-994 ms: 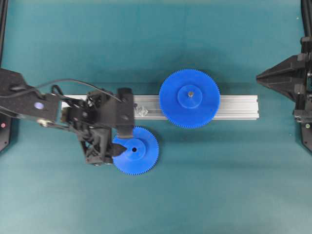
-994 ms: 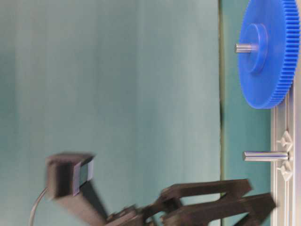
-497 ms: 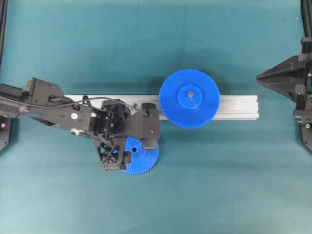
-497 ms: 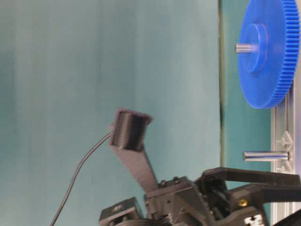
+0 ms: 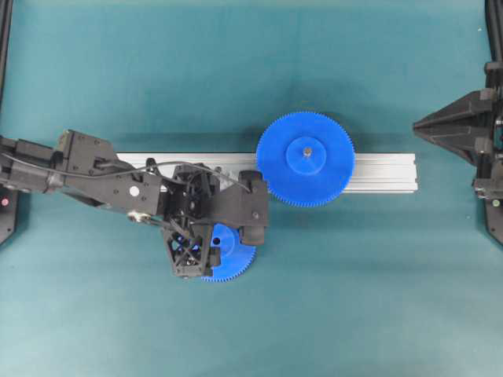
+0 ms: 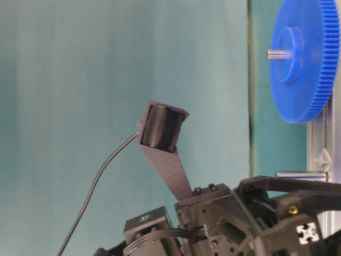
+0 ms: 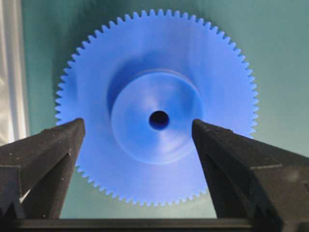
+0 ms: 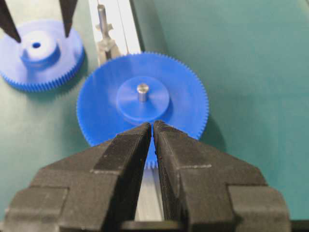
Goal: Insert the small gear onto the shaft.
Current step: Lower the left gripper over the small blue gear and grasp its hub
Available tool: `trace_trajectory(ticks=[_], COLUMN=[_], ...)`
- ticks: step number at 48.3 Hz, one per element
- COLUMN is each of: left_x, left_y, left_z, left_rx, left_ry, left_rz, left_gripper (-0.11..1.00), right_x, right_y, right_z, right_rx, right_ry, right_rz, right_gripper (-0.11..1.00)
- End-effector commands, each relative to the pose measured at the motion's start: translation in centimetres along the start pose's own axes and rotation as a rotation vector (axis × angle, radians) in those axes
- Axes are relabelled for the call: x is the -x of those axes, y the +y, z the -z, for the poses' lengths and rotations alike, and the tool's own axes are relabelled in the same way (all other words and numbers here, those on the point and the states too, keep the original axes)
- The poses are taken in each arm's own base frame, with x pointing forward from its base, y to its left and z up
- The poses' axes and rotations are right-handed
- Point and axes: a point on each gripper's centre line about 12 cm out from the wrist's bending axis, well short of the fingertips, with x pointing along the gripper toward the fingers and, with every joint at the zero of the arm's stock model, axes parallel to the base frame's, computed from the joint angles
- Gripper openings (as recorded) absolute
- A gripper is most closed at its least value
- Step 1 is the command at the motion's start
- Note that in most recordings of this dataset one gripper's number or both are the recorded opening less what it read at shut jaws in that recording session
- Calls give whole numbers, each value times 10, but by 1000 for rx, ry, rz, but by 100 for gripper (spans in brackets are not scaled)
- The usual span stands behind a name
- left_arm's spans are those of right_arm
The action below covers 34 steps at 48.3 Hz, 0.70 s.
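The small gear (image 5: 234, 259) should touch the larger blue gear's toothed rim (image 5: 259, 161) when I bring it to the shaft, because both gears have fine teeth all around.
The small gear (image 5: 236, 258) (image 7: 157, 111) (image 8: 41, 53) lies flat on the teal mat just in front of the rail, its hub and dark centre hole facing up. My left gripper (image 5: 220, 239) (image 7: 137, 123) (image 8: 42, 38) hangs over it, open wide, one fingertip on each side of the raised hub and gripping nothing. The shaft (image 6: 301, 174) (image 8: 102, 17) stands bare on the rail beside the small gear; the left arm hides it in the overhead view. My right gripper (image 5: 420, 123) (image 8: 152, 124) is shut and empty at the right edge, far from both.
A larger blue gear (image 5: 305, 159) (image 6: 303, 61) (image 8: 142, 99) sits on its own pin on the long aluminium rail (image 5: 385, 173) (image 7: 12, 72). The left wrist camera mount and its cable (image 6: 160, 128) rise above the left arm.
The left arm has swung right and settled over the small gear, now covering most of it from above. Its jaws stayed open. The right arm and the gears have not moved.
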Motion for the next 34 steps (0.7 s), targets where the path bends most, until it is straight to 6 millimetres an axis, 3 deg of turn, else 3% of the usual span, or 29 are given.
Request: trace_trajectory(ticks=[1,34], left_x=[8,-7], left_y=[-7,-10], left_z=[-9,-10], left_rx=[-10,-16], left_ry=[-34,-16], left_rz=[10,11], left_gripper=[90,90], right_x=[0,-1], right_y=[0,0], right_z=[-3,-1], right_rx=[-10,-13], right_ry=[-9,-8], right_rz=[2,1], right_gripper=[27,27])
